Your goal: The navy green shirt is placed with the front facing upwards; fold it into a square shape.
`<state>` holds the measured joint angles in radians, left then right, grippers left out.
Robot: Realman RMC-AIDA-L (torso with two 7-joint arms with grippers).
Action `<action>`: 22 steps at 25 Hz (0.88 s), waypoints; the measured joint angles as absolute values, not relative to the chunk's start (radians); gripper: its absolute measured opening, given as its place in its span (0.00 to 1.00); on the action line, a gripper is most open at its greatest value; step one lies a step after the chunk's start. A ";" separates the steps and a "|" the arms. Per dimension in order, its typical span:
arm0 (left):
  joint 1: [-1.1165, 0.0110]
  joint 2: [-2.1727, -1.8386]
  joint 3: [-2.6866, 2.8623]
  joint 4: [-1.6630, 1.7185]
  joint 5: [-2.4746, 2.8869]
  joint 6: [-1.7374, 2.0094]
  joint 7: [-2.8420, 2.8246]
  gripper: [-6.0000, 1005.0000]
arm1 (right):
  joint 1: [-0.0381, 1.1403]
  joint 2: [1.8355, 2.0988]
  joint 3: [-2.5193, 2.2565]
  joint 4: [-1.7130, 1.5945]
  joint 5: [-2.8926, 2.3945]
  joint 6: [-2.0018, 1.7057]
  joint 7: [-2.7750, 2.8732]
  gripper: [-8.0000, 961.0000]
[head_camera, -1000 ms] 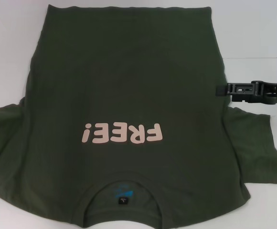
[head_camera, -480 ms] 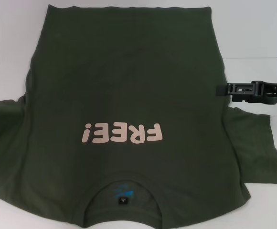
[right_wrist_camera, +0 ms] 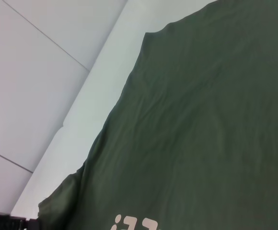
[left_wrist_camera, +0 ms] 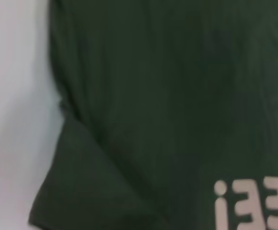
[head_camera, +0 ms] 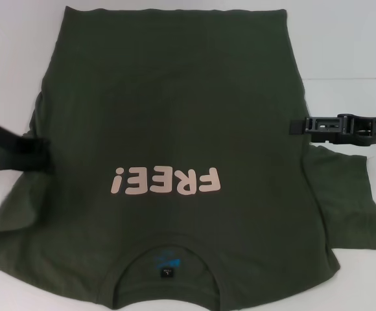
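I continue to pull the sleeve in my left gripper [head_camera: 23, 204] inward, as it is folding over the flat shirt body, until the sleeve's end is next to the pink lettering.
The navy green shirt [head_camera: 175, 110] lies flat, front up, on the white table [head_camera: 343, 45]. Its pink "FREE!" lettering [head_camera: 166, 181] and blue-and-black neck label [head_camera: 166, 271] are toward the near edge. My left gripper [head_camera: 40, 154] reaches in from the left, blurred, over the shirt's left side where the left sleeve [head_camera: 10, 210] begins. My right gripper [head_camera: 296, 125] sits at the shirt's right side edge, just above the right sleeve [head_camera: 347, 201]. The left wrist view shows the sleeve [left_wrist_camera: 76, 191] and lettering [left_wrist_camera: 254, 208] from close above. The right wrist view looks across the shirt body [right_wrist_camera: 206, 120].
Bare white table shows along the right of the shirt and at the far left [head_camera: 6, 78]. A wall with panel seams [right_wrist_camera: 43, 72] rises beyond the table's far side.
My left arm has come into view from the left and now lies over the left sleeve area, whose visible outline has shrunk. The right gripper has edged slightly left toward the shirt.
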<state>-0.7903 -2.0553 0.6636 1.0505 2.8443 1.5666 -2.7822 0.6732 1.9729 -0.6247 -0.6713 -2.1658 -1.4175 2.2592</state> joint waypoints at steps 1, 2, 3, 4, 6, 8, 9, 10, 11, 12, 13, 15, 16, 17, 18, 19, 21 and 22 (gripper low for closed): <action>-0.802 -2.054 0.661 1.027 2.844 1.546 -2.790 0.03 | 0.673 1.973 -0.625 -0.671 -2.166 -1.417 2.259 0.98; -0.813 -2.052 0.660 1.004 2.842 1.524 -2.799 0.03 | 0.672 1.972 -0.625 -0.670 -2.166 -1.417 2.258 0.98; -0.820 -2.051 0.659 0.988 2.839 1.510 -2.804 0.03 | 0.672 1.971 -0.625 -0.667 -2.166 -1.417 2.257 0.98; -0.828 -2.051 0.659 0.973 2.833 1.497 -2.806 0.03 | 0.672 1.970 -0.625 -0.664 -2.166 -1.417 2.257 0.98; -0.837 -2.052 0.659 0.958 2.823 1.482 -2.809 0.03 | 0.671 1.969 -0.625 -0.659 -2.167 -1.417 2.255 0.98; -0.846 -2.055 0.659 0.946 2.815 1.465 -2.810 0.03 | 0.671 1.968 -0.625 -0.656 -2.167 -1.417 2.255 0.98; -0.849 -2.055 0.659 0.940 2.812 1.457 -2.811 0.03 | 0.671 1.968 -0.625 -0.654 -2.168 -1.417 2.254 0.98; -0.852 -2.055 0.659 0.932 2.808 1.449 -2.811 0.03 | 0.671 1.968 -0.624 -0.653 -2.168 -1.417 2.254 0.98; -0.854 -2.055 0.659 0.923 2.799 1.440 -2.810 0.03 | 0.671 1.968 -0.624 -0.652 -2.168 -1.417 2.253 0.98; -0.855 -2.052 0.665 0.912 2.788 1.429 -2.807 0.03 | 0.671 1.968 -0.624 -0.651 -2.168 -1.417 2.253 0.98; -0.857 -2.051 0.669 0.904 2.781 1.423 -2.803 0.03 | 0.670 1.968 -0.624 -0.651 -2.168 -1.417 2.252 0.98; -0.863 -2.044 0.687 0.878 2.773 1.411 -2.778 0.03 | 0.670 1.968 -0.624 -0.651 -2.168 -1.417 2.252 0.98; -0.866 -2.042 0.693 0.870 2.770 1.409 -2.760 0.03 | 0.670 1.968 -0.624 -0.651 -2.168 -1.416 2.252 0.98; -0.866 -2.045 0.695 0.873 2.760 1.408 -2.721 0.03 | 0.670 1.968 -0.624 -0.651 -2.168 -1.415 2.252 0.98; -0.866 -2.045 0.695 0.873 2.760 1.408 -2.721 0.03 | 0.670 1.968 -0.624 -0.651 -2.168 -1.414 2.252 0.98; -0.864 -2.054 0.696 0.884 2.742 1.408 -2.666 0.03 | 0.670 1.968 -0.625 -0.651 -2.168 -1.411 2.253 0.98; -0.850 -2.088 0.696 0.926 2.675 1.416 -2.494 0.21 | 0.670 1.968 -0.628 -0.650 -2.168 -1.407 2.253 0.98; -0.843 -2.099 0.696 0.943 2.660 1.419 -2.445 0.23 | 0.670 1.968 -0.629 -0.650 -2.168 -1.406 2.253 0.98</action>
<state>-0.8434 -2.0992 0.6960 0.9435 2.6605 1.4190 -2.4451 0.6703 1.9680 -0.6289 -0.6503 -2.1676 -1.4062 2.2532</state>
